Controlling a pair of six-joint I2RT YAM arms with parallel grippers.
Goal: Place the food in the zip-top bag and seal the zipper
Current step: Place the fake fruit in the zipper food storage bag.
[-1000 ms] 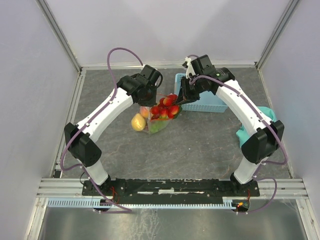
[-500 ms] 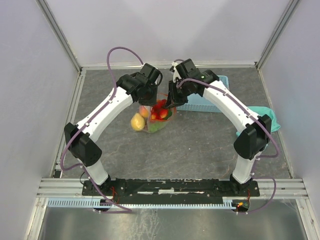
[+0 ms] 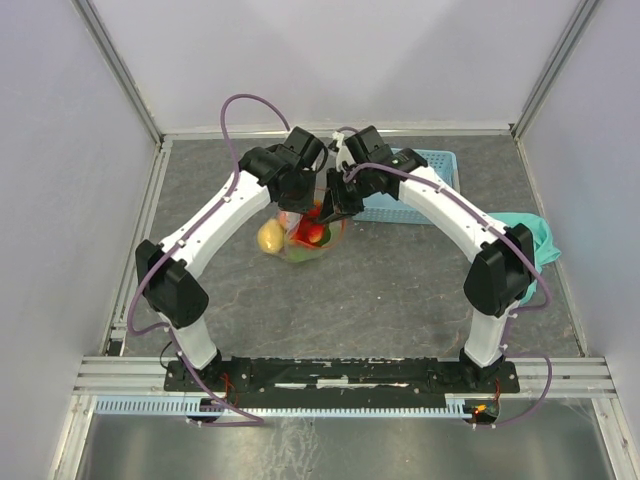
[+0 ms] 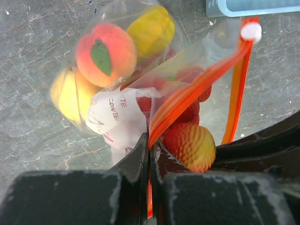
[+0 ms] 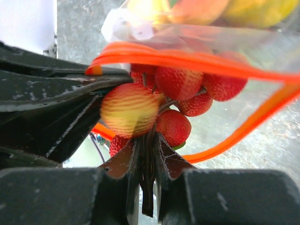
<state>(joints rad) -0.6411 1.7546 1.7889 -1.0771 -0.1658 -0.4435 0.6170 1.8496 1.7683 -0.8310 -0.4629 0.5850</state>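
A fruit of the bunch (image 5: 129, 109) sticks out in the bag's opening against my left gripper, so next my right gripper turns the bunch and pushes it under the bag's zipper first.
My left gripper (image 4: 150, 145) is shut on the red-orange zipper (image 4: 197, 86) and holds the zip-top bag (image 3: 303, 243) up by its open mouth. The white slider (image 4: 251, 32) sits at the strip's far end. Inside the clear bag lie a peach (image 4: 105, 49) and yellow pieces (image 4: 150, 28) behind the white label (image 4: 117, 112). My right gripper (image 5: 149, 140) is shut on the dark stem of a bunch of red bumpy fruits (image 5: 178, 84). The bunch hangs within the loop of the zipper (image 5: 187, 58). Both grippers meet over the bag (image 3: 320, 205).
The light-blue basket (image 3: 432, 160) stands just behind and right of the bag, its edge (image 4: 253, 5) showing in the left wrist view. A teal cloth (image 3: 537, 235) lies at the right wall. Grey walls enclose the table on three sides.
My right gripper has carried the red bunch leftward from beside the basket into the bag's mouth. The left gripper has kept its hold, and the bag has shifted slightly.
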